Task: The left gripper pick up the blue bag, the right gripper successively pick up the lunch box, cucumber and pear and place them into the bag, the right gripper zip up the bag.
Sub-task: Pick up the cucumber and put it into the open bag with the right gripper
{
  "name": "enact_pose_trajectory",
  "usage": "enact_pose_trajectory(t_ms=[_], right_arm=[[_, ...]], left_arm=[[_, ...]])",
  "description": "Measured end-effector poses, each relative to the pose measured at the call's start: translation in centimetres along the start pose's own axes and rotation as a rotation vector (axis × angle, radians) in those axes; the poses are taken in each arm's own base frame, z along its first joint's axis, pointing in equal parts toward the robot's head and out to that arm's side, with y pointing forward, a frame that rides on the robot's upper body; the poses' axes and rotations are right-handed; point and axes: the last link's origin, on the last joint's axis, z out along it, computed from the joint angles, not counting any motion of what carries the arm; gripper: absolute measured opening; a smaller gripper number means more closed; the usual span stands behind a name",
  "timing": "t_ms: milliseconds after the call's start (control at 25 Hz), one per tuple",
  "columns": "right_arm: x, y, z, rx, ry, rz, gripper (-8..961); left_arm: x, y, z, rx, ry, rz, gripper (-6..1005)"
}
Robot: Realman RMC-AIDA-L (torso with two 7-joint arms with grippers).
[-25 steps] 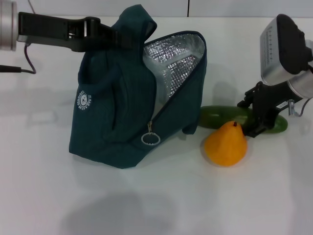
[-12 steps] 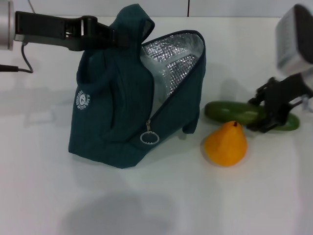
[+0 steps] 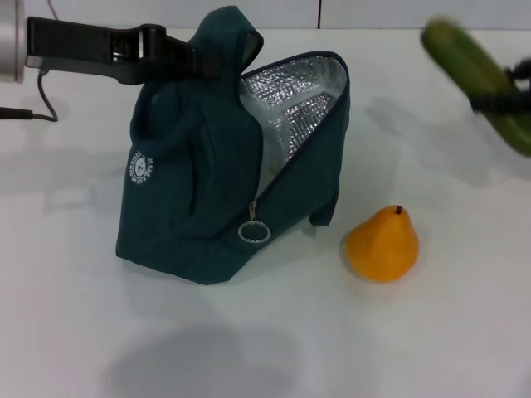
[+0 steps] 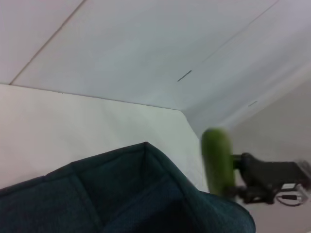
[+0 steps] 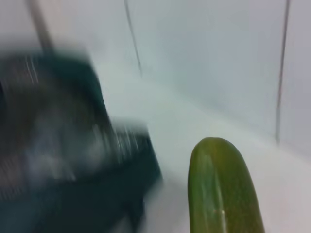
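Note:
The blue bag's opening (image 3: 289, 114) is wide open toward the cucumber, so the robot's right gripper should keep carrying the cucumber until its lower end sits inside the silver lining (image 3: 307, 124).
The blue bag (image 3: 207, 182) stands on the white table, unzipped, with its silver lining showing. My left gripper (image 3: 184, 61) is shut on the bag's top handle and holds it up. My right gripper (image 3: 503, 98), mostly cut off at the right edge, is shut on the cucumber (image 3: 474, 76) and holds it tilted in the air, to the right of the bag and above it. The cucumber also shows in the left wrist view (image 4: 217, 160) and the right wrist view (image 5: 223, 189). The pear (image 3: 383, 245) sits on the table to the right of the bag.
The ring zip pull (image 3: 254, 231) hangs at the bag's front. A dark cable (image 3: 29, 116) hangs from my left gripper's arm at the far left. The table's back edge (image 3: 373, 28) meets the wall behind the bag.
My right gripper has closed on the cucumber and lifted it from the table beside the pear up toward the upper right. The bag, left gripper and pear have stayed put.

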Motion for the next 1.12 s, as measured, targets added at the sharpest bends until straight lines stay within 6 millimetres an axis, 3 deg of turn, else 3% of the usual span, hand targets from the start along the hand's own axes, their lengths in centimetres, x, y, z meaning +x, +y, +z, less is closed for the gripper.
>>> enact_pose_trajectory(t_ms=[200, 440, 800, 1120], right_arm=[[-1.1, 1.0, 0.7, -0.131, -0.296, 0.165, 644], [-1.6, 3.5, 3.8, -0.253, -0.526, 0.255, 648], [-3.5, 8.0, 10.0, -0.411, -0.600, 0.222, 653], [-4.3, 10.6, 12.7, -0.467, -0.548, 0.171, 657]], left_arm=[[-0.1, -0.1, 0.2, -0.004, 0.002, -0.008, 42], [-0.3, -0.2, 0.4, -0.017, -0.003, -0.022, 42], [-0.7, -0.7, 0.1, -0.027, 0.002, -0.027, 42], [-1.0, -1.1, -0.6, -0.025, 0.016, -0.034, 41]])
